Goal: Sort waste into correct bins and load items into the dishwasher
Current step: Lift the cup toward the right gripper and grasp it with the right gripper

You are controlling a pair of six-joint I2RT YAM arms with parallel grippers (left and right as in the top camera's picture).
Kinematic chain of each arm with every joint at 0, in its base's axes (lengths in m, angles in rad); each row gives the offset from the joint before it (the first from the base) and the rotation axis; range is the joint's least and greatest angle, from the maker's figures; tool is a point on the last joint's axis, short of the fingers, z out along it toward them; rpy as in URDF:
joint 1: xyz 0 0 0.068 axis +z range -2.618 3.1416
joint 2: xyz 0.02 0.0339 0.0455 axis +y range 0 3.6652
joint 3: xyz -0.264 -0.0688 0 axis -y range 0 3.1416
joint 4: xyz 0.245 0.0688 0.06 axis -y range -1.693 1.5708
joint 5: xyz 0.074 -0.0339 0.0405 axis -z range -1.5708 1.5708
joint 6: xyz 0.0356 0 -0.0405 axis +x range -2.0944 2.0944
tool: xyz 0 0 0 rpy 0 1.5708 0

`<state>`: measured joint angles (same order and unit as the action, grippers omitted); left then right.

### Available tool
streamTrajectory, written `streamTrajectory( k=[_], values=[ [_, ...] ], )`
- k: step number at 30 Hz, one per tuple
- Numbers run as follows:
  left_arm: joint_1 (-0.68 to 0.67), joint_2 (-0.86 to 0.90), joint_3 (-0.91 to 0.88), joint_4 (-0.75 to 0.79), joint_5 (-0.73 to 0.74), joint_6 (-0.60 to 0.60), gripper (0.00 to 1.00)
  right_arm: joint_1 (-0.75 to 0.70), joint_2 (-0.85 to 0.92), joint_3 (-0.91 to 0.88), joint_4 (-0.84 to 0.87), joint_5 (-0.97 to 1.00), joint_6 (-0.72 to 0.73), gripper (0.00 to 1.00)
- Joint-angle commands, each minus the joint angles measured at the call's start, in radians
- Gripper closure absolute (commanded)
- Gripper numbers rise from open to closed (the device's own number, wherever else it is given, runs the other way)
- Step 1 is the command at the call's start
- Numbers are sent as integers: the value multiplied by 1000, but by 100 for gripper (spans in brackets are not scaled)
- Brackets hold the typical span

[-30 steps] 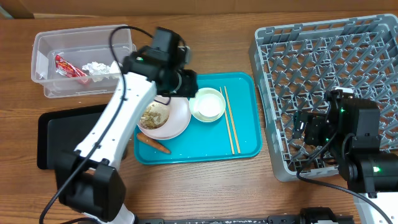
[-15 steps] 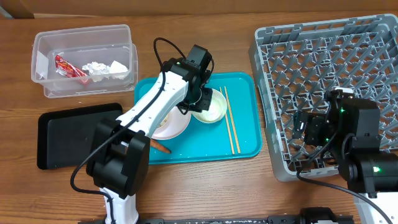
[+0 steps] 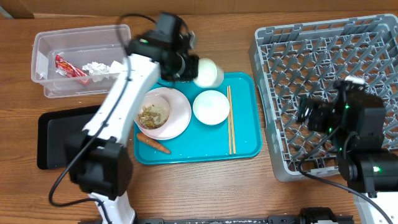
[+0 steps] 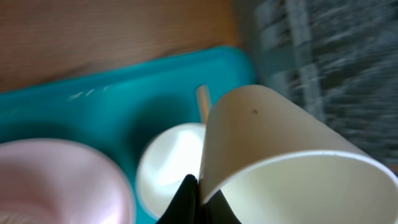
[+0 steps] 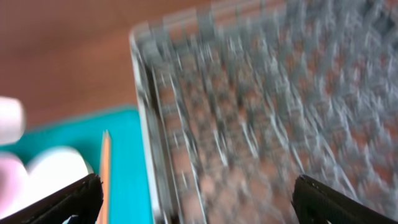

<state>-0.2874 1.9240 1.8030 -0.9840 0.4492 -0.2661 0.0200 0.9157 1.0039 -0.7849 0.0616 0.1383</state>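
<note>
The white cup's rim (image 3: 201, 71) is in my left gripper, away from the dish rack, so next my right gripper takes hold of the cup's loose end (image 3: 217, 76) before loading the cup.
My left gripper (image 3: 189, 67) is shut on the rim of a small white cup (image 3: 207, 73), which hangs tilted above the back edge of the teal tray (image 3: 245, 146). In the left wrist view the black fingertips (image 4: 186, 198) pinch the cup's wall (image 4: 273, 143). On the tray lie a pink plate (image 3: 177, 118) with beige food scraps (image 3: 154, 115), a white bowl (image 3: 211, 107), chopsticks (image 3: 231, 118) and an orange carrot (image 3: 153, 144). My right gripper (image 3: 306, 115) hangs open and empty over the left part of the grey dish rack (image 3: 329, 56).
The clear tub (image 3: 84, 37) at the back left holds a red wrapper (image 3: 67, 67) and crumpled tissue (image 3: 96, 68). A black tray (image 3: 68, 134) lies in front of it. The rack's left wall (image 5: 146, 124) stands beside the teal tray (image 5: 127, 162).
My left gripper closed on the cup's rim and lifted the cup off the tray toward the back. A white bowl stays where it was. The right arm shifted slightly.
</note>
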Motion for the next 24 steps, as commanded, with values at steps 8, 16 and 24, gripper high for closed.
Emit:
streamTrajectory(
  k=[8, 16, 24],
  values=[
    [33, -14, 26, 55, 836, -13, 96, -3, 200, 32, 295, -983, -262, 0],
    [-21, -14, 26, 57, 905, -11, 96, -3, 259, 32, 413, -1142, -297, 0],
    [-67, -14, 26, 57, 912, -26, 96, -3, 259, 32, 448, -1155, -357, 0]
  ],
)
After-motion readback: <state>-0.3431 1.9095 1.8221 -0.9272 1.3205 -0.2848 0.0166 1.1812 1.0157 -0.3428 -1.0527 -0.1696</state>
